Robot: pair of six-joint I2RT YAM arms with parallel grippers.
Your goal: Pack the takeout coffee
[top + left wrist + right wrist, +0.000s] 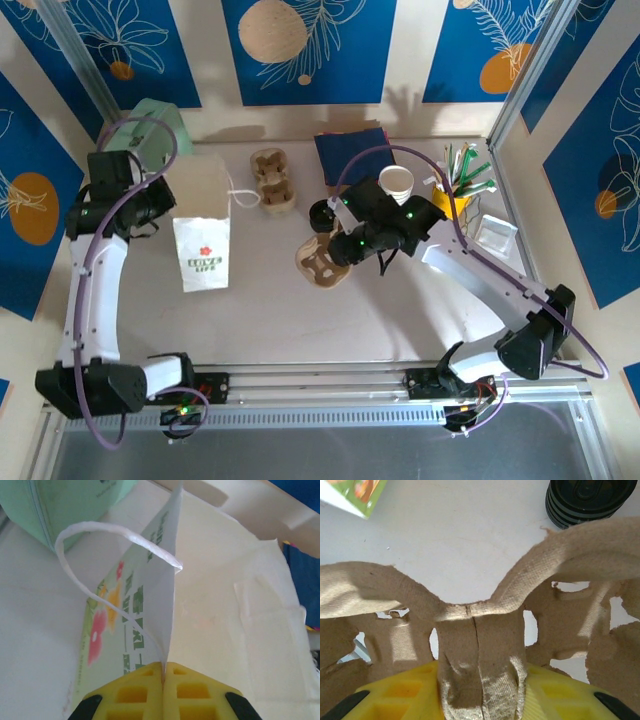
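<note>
My left gripper is facing the paper bag's opening (202,190), wide for the held cup carrier (319,263), so it should keep on toward the cup carrier and let go of the paper bag upright there.
A white paper bag (201,250) with a red flower and green print stands at the left of the table. My left gripper (170,207) is shut on its top edge, and in the left wrist view the yellow fingers (135,692) pinch the bag wall (150,595) beside its string handle (90,535). My right gripper (338,248) is shut on the middle post of a brown cardboard cup carrier (320,264). In the right wrist view the carrier (480,640) sits between my pads (395,690), well above the table. The takeout coffee is out of view.
A stack of black lids (322,213) (590,500) stands just behind the carrier. A lidless white cup (397,183), a second carrier (273,180), a navy cloth (352,155), a mint-green box (150,130), a yellow holder of green sticks (460,185) and a white tray (497,232) line the back and right.
</note>
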